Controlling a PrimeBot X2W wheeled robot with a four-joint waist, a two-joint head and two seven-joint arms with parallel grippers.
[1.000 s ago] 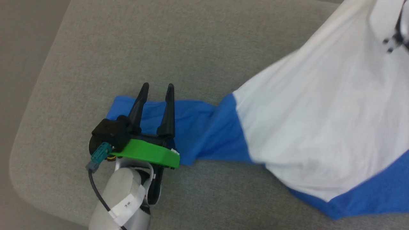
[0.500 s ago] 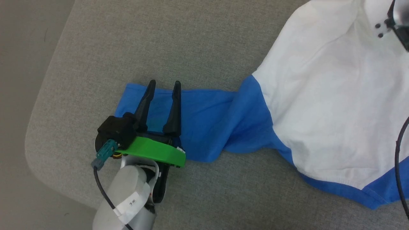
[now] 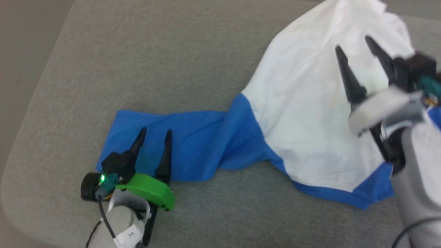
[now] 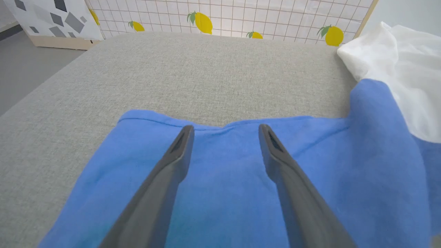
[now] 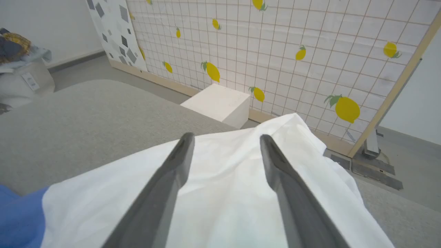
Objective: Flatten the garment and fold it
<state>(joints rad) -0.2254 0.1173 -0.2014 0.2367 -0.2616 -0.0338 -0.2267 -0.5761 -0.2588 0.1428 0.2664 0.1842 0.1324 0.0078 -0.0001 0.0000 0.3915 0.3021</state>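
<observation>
My gripper is going to pull the blue sleeve by its end. The sleeve will then open out smoothly toward the garment's shoulder, because a loose raised fold is beside the garment's white body.
The garment lies on a grey cushioned surface, its white body bunched toward the far right and one blue sleeve stretched flat to the left. My left gripper hovers open over that sleeve's end, nothing between its fingers; the left wrist view shows the blue sleeve under the left gripper. My right gripper is open above the white body, holding nothing. In the right wrist view the right gripper points over the white cloth.
The grey surface has a rounded corner at the near left, with bare floor beyond. A lemon-patterned tiled screen stands behind, with a white box at its foot.
The right gripper has come down into the head view, open over the white body, which has dropped onto the surface. The left gripper has drawn back toward the sleeve's near edge. The camera shifted.
</observation>
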